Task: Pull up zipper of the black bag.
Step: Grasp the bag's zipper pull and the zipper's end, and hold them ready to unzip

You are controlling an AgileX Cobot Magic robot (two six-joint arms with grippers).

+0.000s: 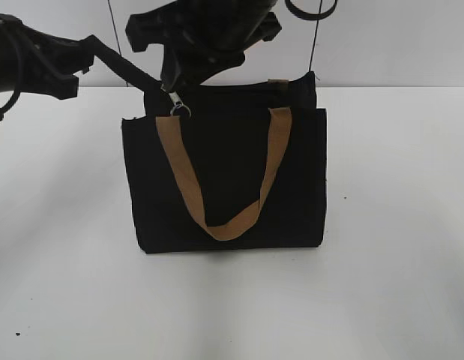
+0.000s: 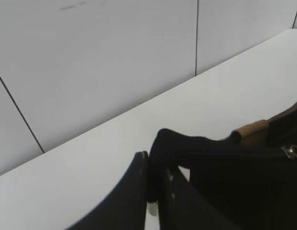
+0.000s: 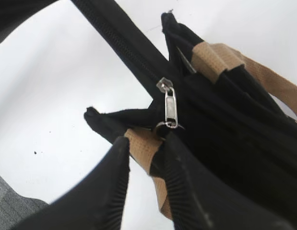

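Note:
The silver zipper pull [image 1: 178,104] will slide over to the bag's opposite top corner when I pull, because the black fabric end [image 1: 122,65] is stretched tight.
The black bag [image 1: 232,180] stands upright on the white table, its front tan handle [image 1: 179,169] hanging down in a V. The silver zipper pull [image 1: 178,106] dangles at the top left corner of the bag. My left gripper [image 1: 148,79] reaches in from the left and is shut on the black fabric end of the bag's top edge [image 2: 186,146]; its jaws [image 2: 153,163] pinch that fabric. My right gripper [image 3: 143,141] is open just short of the zipper pull [image 3: 170,108], with a tan strap showing between its fingers. It hangs above that corner [image 1: 170,75].
The white table [image 1: 396,285] stretches all round the bag. A pale panelled wall [image 2: 114,57] runs behind its far edge. Dark cables [image 1: 315,37] hang at the back above the bag. Tiny dark specks [image 1: 18,334] lie at the front left.

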